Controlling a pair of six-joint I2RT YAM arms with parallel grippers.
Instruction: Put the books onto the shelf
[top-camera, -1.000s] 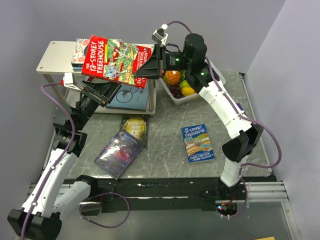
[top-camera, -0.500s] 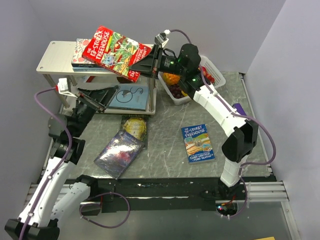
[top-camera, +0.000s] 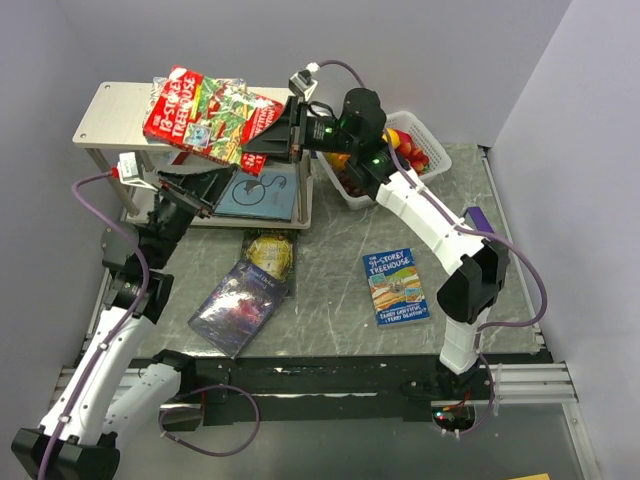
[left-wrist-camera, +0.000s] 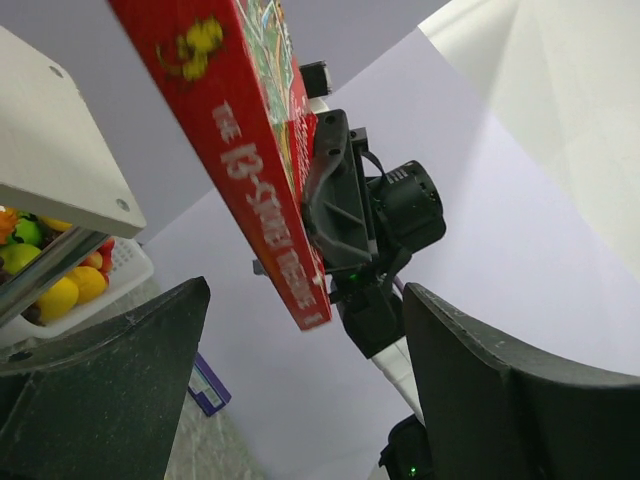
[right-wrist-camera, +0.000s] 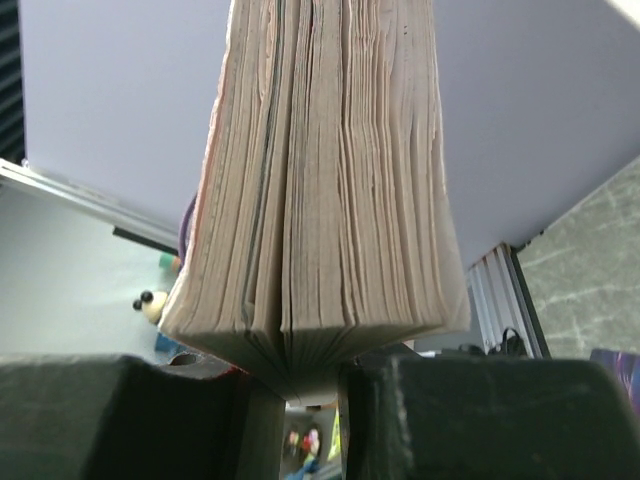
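Note:
My right gripper (top-camera: 258, 125) is holding the red book by its end and the book hangs tilted, so my left gripper should grab its front edge (top-camera: 212, 158) and put it down on the floral book.
The red "Treehouse" book (top-camera: 208, 117) hangs tilted over the shelf's (top-camera: 108, 118) top board, with my right gripper (top-camera: 274, 136) shut on its right edge. In the right wrist view its page block (right-wrist-camera: 330, 200) is pinched between the fingers (right-wrist-camera: 110, 420). A floral book (top-camera: 158, 88) peeks out beneath it. A pale blue book (top-camera: 262, 190) lies on the lower tier. On the table lie a green-gold book (top-camera: 268, 252), a galaxy book (top-camera: 240, 305) and a blue "Treehouse" book (top-camera: 393, 285). My left gripper (top-camera: 190, 188) is open and empty by the shelf's front.
A white fruit basket (top-camera: 412, 135) stands right of the shelf, behind the right arm. A small purple box (top-camera: 478, 215) lies at the table's right side. The left wrist view looks up at the red book's spine (left-wrist-camera: 265, 150) and the shelf board (left-wrist-camera: 50, 150).
My right gripper has carried the red book leftward over the shelf's top board. The left arm has shifted slightly left, its gripper still open.

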